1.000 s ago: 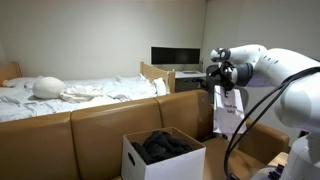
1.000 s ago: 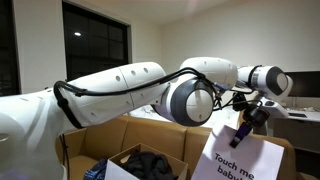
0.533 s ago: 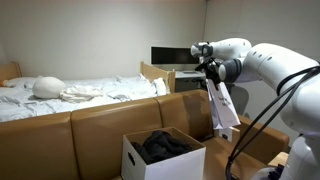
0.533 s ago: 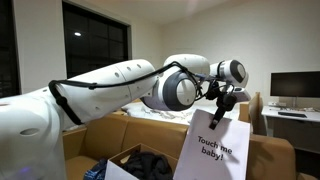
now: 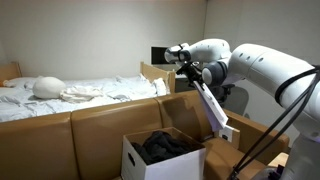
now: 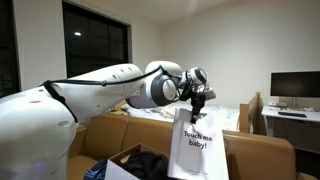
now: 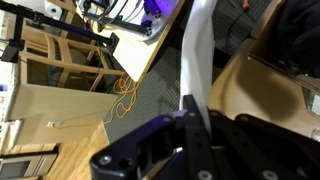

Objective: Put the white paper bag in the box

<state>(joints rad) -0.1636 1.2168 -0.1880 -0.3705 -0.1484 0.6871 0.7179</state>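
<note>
My gripper should keep moving the bag's top edge across the box's opening (image 5: 164, 146) until the bag reaches all the way over it, because the white paper bag's lower end (image 5: 216, 121) hangs beside the open box.
My gripper (image 5: 186, 62) is shut on the top edge of the white paper bag (image 5: 213, 106), which hangs tilted below it. In an exterior view the bag (image 6: 197, 148) faces the camera and shows dark printed text, with the gripper (image 6: 197, 97) at its top. In the wrist view the bag (image 7: 199, 45) appears edge-on as a thin white strip running up from between the black fingers (image 7: 192, 118). The white box (image 5: 163, 155) stands below, open at the top with dark cloth inside; the bag's lower end hangs just above and beside its far right corner.
A brown couch back (image 5: 100, 122) runs behind the box. A bed with a white pillow (image 5: 46, 87) lies beyond it. A monitor (image 6: 288, 86) stands on a desk. A brown couch arm sits at the right. The robot arm (image 6: 70, 100) fills much of an exterior view.
The gripper has swung with the bag toward the box, moving left in both exterior views. The bag now hangs more tilted, its lower end closer to the box.
</note>
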